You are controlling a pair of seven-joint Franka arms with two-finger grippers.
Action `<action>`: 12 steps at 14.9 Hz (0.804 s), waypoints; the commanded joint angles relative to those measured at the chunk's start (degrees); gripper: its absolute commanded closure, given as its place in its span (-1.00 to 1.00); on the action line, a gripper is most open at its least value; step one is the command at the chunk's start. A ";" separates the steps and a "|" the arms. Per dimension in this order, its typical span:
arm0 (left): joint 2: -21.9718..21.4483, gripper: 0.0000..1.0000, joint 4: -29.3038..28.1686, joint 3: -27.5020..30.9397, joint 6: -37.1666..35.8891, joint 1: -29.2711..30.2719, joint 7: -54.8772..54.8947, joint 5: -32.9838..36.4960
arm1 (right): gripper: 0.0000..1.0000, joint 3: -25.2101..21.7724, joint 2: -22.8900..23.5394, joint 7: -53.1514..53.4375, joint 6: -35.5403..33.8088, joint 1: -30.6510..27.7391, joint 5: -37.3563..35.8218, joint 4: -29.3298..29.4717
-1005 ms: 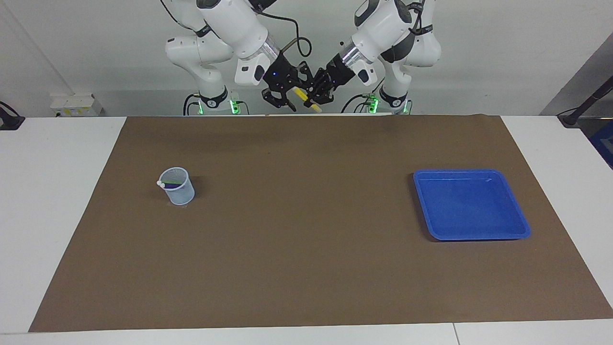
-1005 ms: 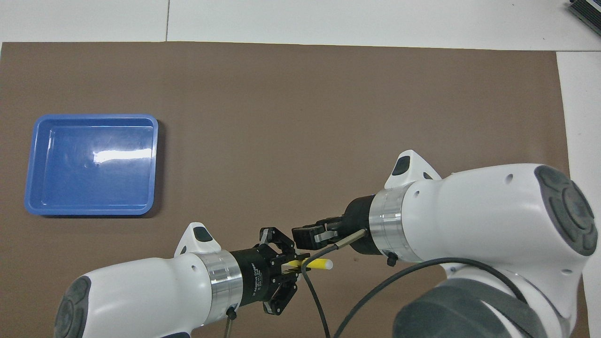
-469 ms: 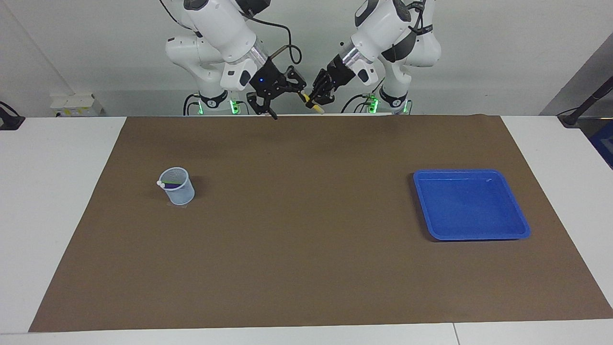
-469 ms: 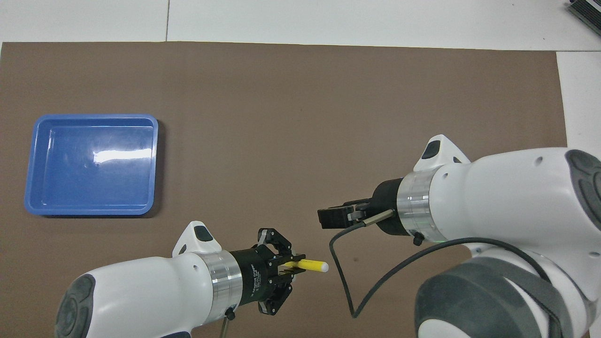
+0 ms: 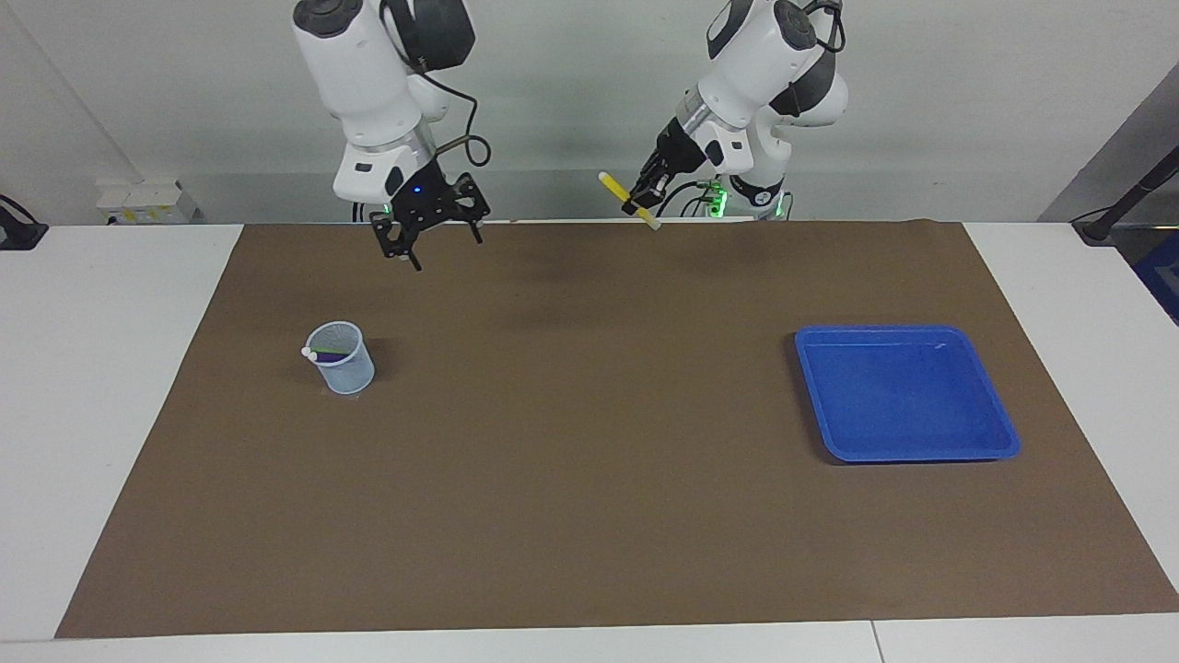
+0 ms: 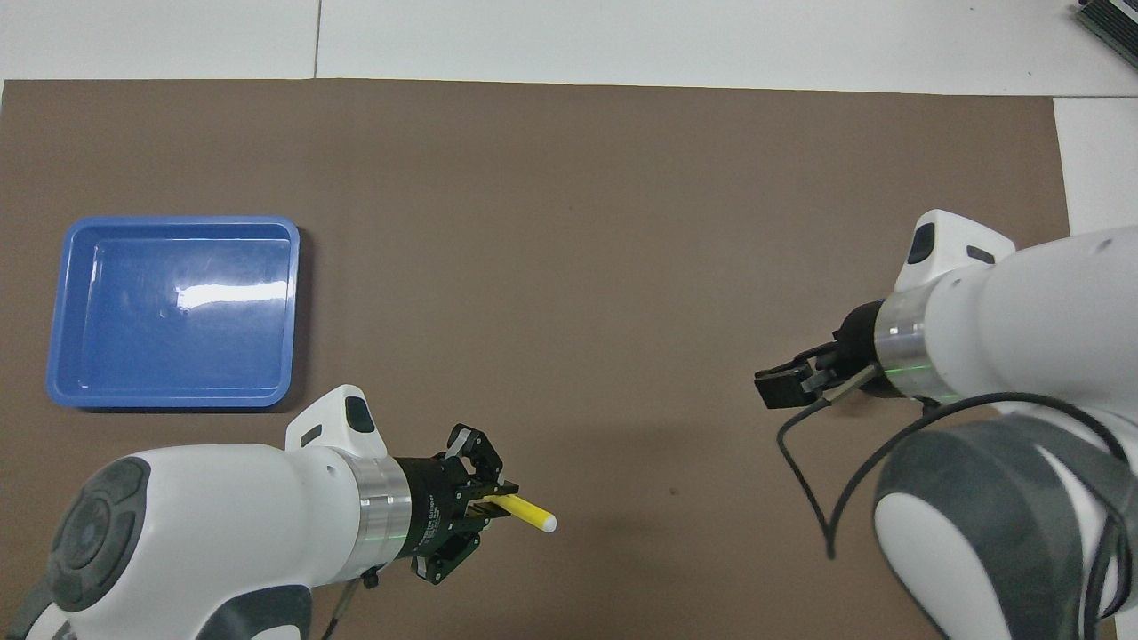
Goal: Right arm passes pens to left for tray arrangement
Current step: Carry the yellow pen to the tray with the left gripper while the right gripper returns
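Observation:
The pens' ends (image 5: 309, 354) stick out past the rim of the cup (image 5: 347, 366) and my right gripper hangs open. It should keep moving toward the cup until its fingers close on one pen.
A yellow pen (image 5: 628, 200) (image 6: 526, 515) is held in the air by my left gripper (image 5: 642, 199) (image 6: 494, 508), which is shut on its middle over the mat's edge nearest the robots. My right gripper (image 5: 437, 244) (image 6: 775, 389), with a green light, hangs open and holds nothing, over the mat toward its own end. A purple pen (image 5: 333, 354) and a green pen (image 5: 330, 349) lean in a pale-blue mesh cup (image 5: 343, 368); the overhead view hides the cup under the right arm. The blue tray (image 5: 907, 396) (image 6: 173, 311) lies toward the left arm's end with nothing in it.
A brown mat (image 5: 589, 442) (image 6: 569, 222) covers most of the white table (image 5: 110, 387). The cup and the tray are the only things standing on it.
The right gripper has let go of the yellow pen, opened wide and swung away toward the cup's end. The left gripper has kept the pen and drawn back toward its own side.

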 commanded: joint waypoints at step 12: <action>-0.65 1.00 2.39 0.01 -12.00 23.52 60.96 20.90 | -0.76 0.65 14.46 -45.84 11.12 -10.43 -15.18 -2.26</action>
